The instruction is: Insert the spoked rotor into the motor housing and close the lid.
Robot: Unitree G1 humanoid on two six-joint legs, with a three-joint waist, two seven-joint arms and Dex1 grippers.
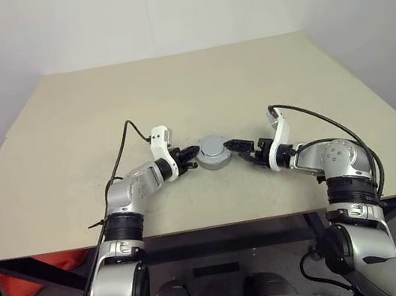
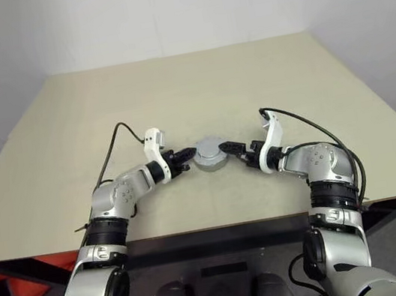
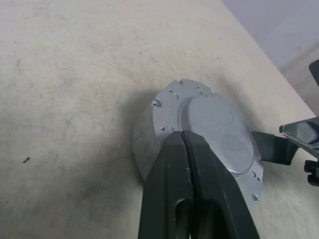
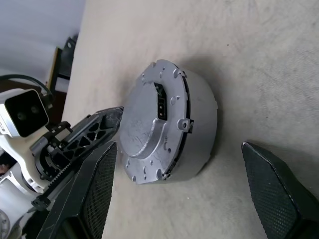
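Note:
I expect the lid to stay in place and come up with the motor housing when I lift, because my right gripper will squeeze the lid and the motor housing together between its fingers.
The motor housing [image 1: 214,153], round and silver, sits on the tan table near its front edge. A flat silver lid [image 3: 214,124] with a raised centre lies on top of it, and a small cut-out in the lid [image 4: 161,102] shows a dark inside. The spoked rotor is hidden. My left gripper [image 1: 190,156] is shut, its tips [image 3: 185,137] resting against the lid's rim on the housing's left side. My right gripper [image 1: 239,145] is open on the housing's right side, with one finger [image 4: 99,184] and the other finger [image 4: 274,184] standing wide apart of the housing and nothing held.
The table [image 1: 173,91] stretches bare behind and beside the housing. Its front edge runs just below both arms. Black cables loop from each wrist above the tabletop.

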